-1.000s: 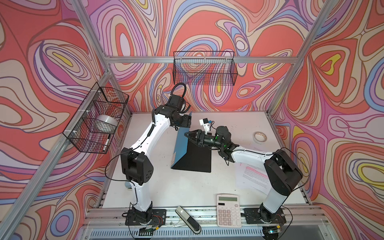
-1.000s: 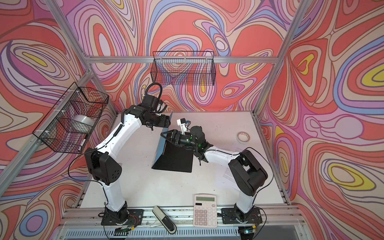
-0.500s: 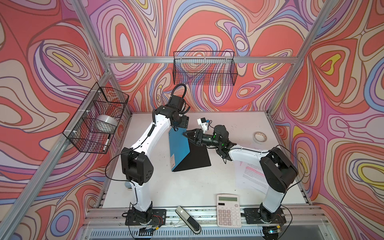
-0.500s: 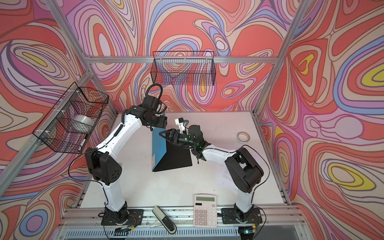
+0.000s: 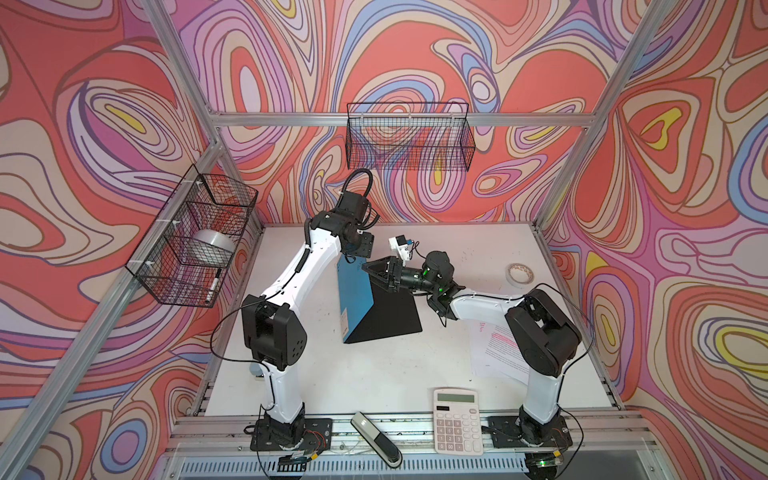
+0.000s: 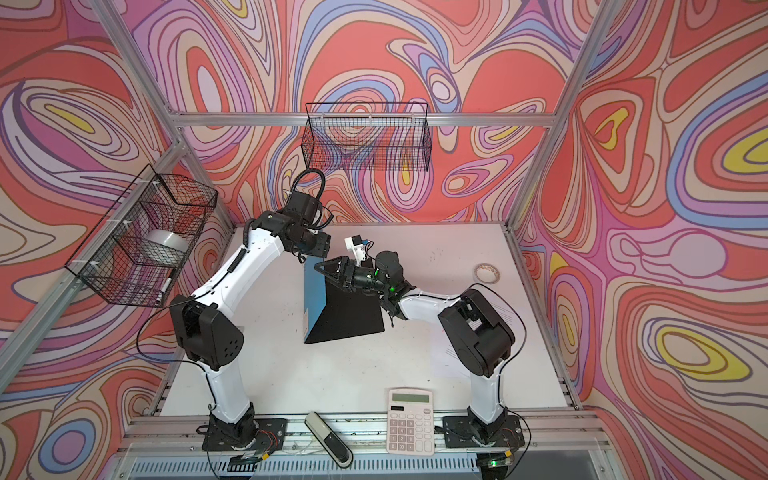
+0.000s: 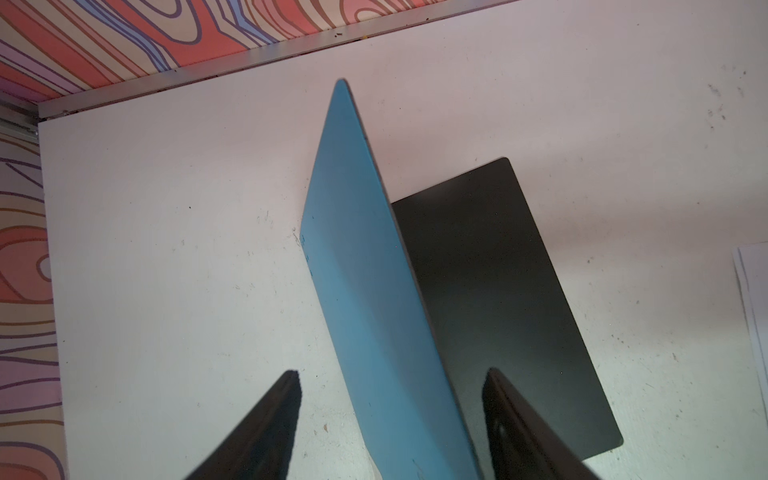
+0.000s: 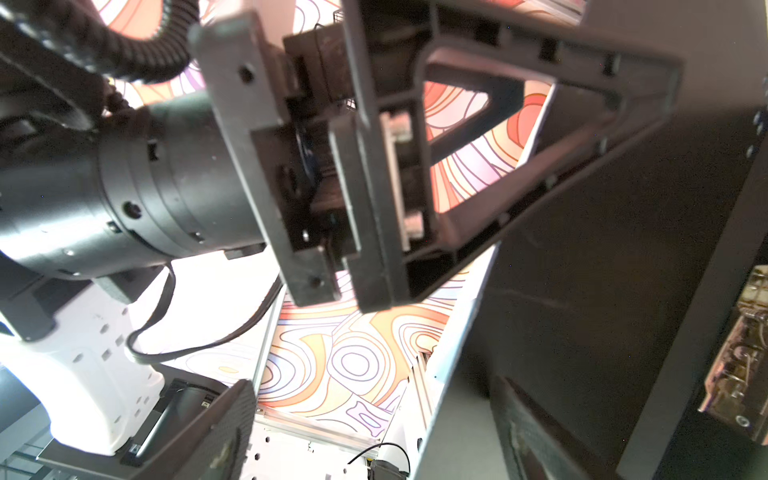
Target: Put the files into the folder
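Note:
The cover (image 5: pixel 353 289) stands half open between my left gripper's fingers. Next, my left gripper swings it open wider while my right gripper backs away over the black inside (image 5: pixel 395 316).
The folder (image 5: pixel 353 299) (image 6: pixel 314 291) sits half open mid-table: blue cover raised almost upright, black inside (image 5: pixel 390 316) flat on the table. My left gripper (image 5: pixel 354 261) (image 7: pixel 390 374) hangs over the cover's far top corner. It is open; its fingers (image 7: pixel 286 415) straddle the cover with a gap on each side. My right gripper (image 5: pixel 372 274) (image 8: pixel 374 386) is open wide at the cover's top edge, one finger before its black inner face. The files (image 5: pixel 494 349) lie flat at right, partly under the right arm.
A pink calculator (image 5: pixel 457 419) and a grey-black stapler-like device (image 5: pixel 376 440) lie at the front edge. A tape roll (image 5: pixel 519 274) rests at the far right. Wire baskets hang on the left wall (image 5: pixel 195 232) and the back wall (image 5: pixel 409 137).
The blue cover has swung up and leftward, showing more of its blue face. The right gripper followed it to the left. The left gripper's jaws have narrowed around the cover's top.

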You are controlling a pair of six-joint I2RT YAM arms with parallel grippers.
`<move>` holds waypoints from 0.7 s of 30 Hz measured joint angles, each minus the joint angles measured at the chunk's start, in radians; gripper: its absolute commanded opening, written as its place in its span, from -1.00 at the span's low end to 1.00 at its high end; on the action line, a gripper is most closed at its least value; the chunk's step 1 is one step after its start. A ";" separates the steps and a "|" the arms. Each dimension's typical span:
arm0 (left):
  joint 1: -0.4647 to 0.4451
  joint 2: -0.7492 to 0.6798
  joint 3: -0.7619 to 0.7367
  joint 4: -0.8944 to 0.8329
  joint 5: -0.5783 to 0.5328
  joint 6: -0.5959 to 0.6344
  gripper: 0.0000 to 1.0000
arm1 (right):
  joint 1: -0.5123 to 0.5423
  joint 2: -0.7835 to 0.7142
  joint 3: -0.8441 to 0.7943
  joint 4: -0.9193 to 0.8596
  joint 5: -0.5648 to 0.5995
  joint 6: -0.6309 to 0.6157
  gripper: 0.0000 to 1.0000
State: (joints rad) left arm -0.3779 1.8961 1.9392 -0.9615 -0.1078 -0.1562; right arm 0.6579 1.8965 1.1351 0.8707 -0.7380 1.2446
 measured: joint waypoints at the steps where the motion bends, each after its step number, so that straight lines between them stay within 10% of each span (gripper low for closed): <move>1: 0.000 0.000 0.000 -0.003 -0.002 0.001 0.06 | 0.000 0.000 0.001 0.004 -0.003 0.003 0.87; 21: 0.047 -0.020 -0.021 -0.068 -0.055 0.022 -0.58 | 0.000 0.011 0.024 0.055 -0.028 0.027 0.87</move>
State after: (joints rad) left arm -0.3309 1.8759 1.9182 -1.0298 -0.1631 -0.1341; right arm 0.6579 1.9076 1.1595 0.9260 -0.7658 1.2720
